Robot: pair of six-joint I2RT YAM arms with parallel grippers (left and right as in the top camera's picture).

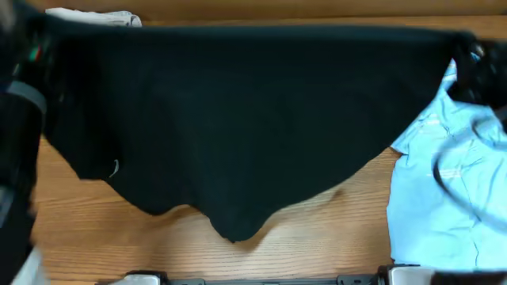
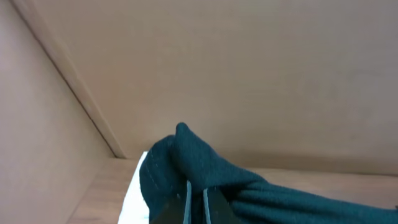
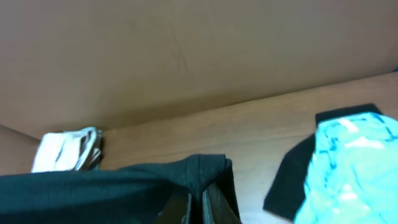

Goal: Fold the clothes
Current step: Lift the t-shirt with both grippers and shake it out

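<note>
The black shirt's lower edge sags to a point [image 1: 232,234] below its taut top edge, so both grippers should swing it down and up to spread it before folding.
The large black shirt [image 1: 245,119] is stretched wide across the table, its top edge taut from left to right and its lower part sagging to a point near the front. My left gripper [image 2: 196,202] is shut on one bunched corner of the black shirt [image 2: 199,162]; that arm [image 1: 20,103] is at the overhead view's far left. My right gripper [image 3: 198,205] is shut on the other corner of the black shirt [image 3: 124,186]; that arm [image 1: 479,67] is at the far right. Light-blue T-shirts [image 1: 447,198] with white print lie at the right, also in the right wrist view [image 3: 354,162].
A pale folded garment [image 1: 95,16] lies at the back left, also in the right wrist view [image 3: 65,149]. A plain brown wall [image 2: 249,74] stands behind the wooden table [image 1: 317,229]. A dark piece of cloth [image 3: 292,180] lies beside the blue T-shirts.
</note>
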